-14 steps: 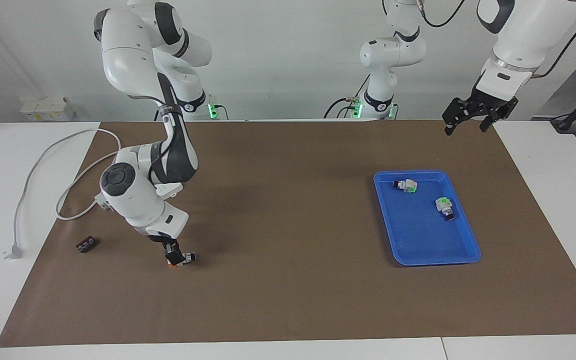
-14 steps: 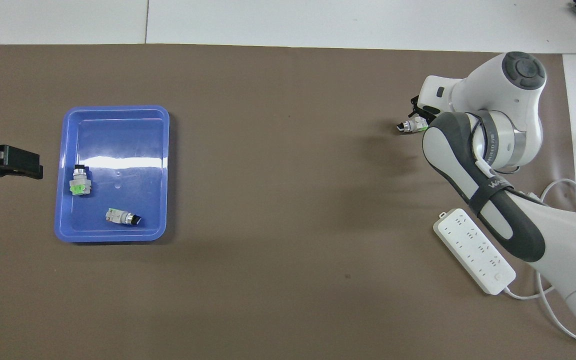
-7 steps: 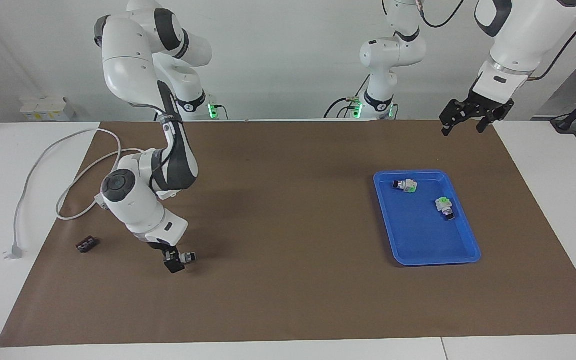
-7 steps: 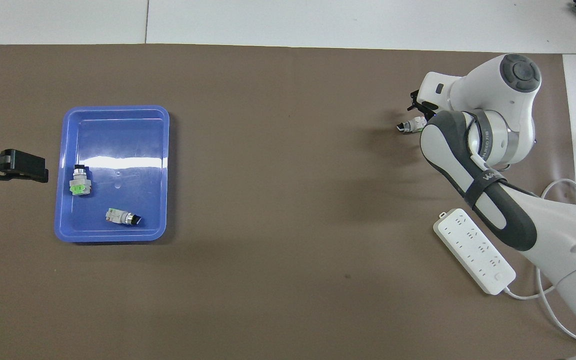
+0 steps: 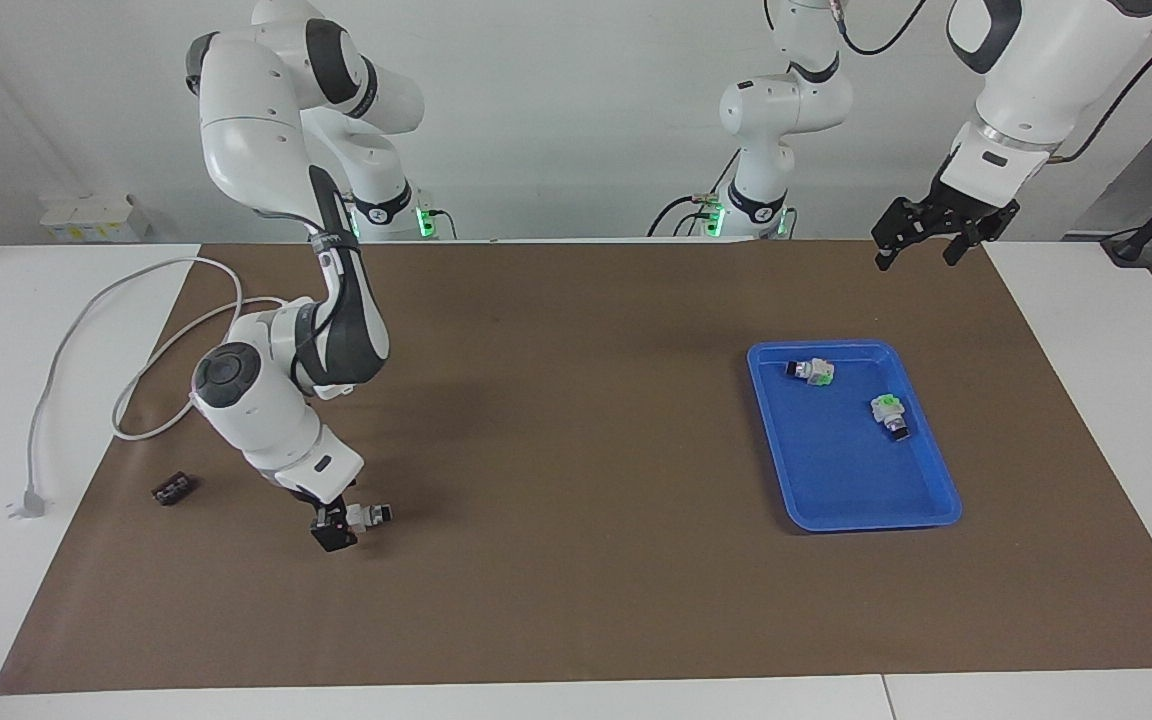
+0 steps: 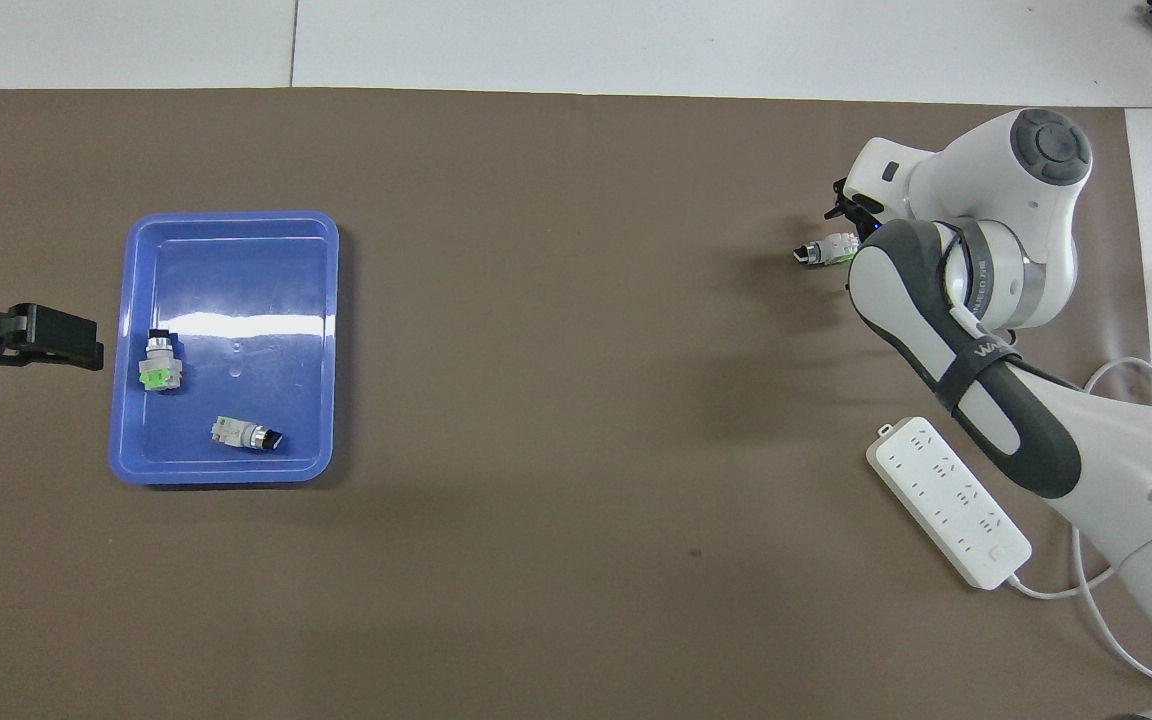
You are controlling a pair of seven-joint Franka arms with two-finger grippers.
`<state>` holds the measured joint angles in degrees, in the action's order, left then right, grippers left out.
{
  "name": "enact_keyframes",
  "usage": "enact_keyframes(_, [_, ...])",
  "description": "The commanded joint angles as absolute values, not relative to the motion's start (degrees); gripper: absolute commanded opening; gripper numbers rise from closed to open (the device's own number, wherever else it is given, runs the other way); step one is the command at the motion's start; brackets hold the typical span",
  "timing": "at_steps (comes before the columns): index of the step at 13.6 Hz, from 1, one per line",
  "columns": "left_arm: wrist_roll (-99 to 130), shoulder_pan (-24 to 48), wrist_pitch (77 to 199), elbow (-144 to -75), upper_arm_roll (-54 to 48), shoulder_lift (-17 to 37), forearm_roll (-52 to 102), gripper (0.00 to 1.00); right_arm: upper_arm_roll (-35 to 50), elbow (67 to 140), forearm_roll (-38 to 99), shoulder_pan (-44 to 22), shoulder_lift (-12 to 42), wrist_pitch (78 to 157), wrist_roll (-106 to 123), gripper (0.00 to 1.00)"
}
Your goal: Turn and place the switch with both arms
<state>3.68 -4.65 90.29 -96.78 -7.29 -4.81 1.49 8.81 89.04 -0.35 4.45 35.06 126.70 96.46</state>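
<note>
My gripper will turn the black tip [image 6: 802, 254], and the tip should twist while the white body stays still, because a silver collar [image 6: 815, 252] is between them.
The switch [image 5: 369, 514] has a white body, a silver collar and a black tip; its green end is mostly hidden by the fingers. It lies level, low at the brown mat, toward the right arm's end of the table. My right gripper [image 5: 338, 526] is open around its body end. The overhead view shows the switch [image 6: 821, 251] sticking out from under the right wrist, which hides the fingers. My left gripper [image 5: 916, 250] hangs open and empty in the air near the mat's edge, beside the blue tray [image 5: 836, 480]. The left gripper also shows in the overhead view [image 6: 46, 338].
The blue tray [image 6: 236, 270] holds two green-ended switches [image 6: 160, 362] [image 6: 246, 434]. A white power strip [image 6: 948, 503] with a cable [image 5: 86, 315] and plug [image 5: 26, 503] lies near the right arm. A small black part [image 5: 172, 489] lies on the mat beside the right gripper.
The right wrist has turned and its fingers have swung toward the right arm's end of the table, with the switch staying in place. The left gripper has shifted slightly toward the tray.
</note>
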Motion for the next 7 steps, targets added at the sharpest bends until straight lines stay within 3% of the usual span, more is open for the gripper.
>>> enact_keyframes(1, [4.0,-4.0,90.4,-98.6,-6.9,-6.6,2.2,1.00,9.9,88.9,0.0,5.9,35.6,125.5,94.5,0.97])
enact_keyframes(7, [3.3,-4.0,93.7,-98.8,-6.9,-6.5,2.2,1.00,10.0,89.2,-0.2,5.1,35.5,127.0,91.8,0.95])
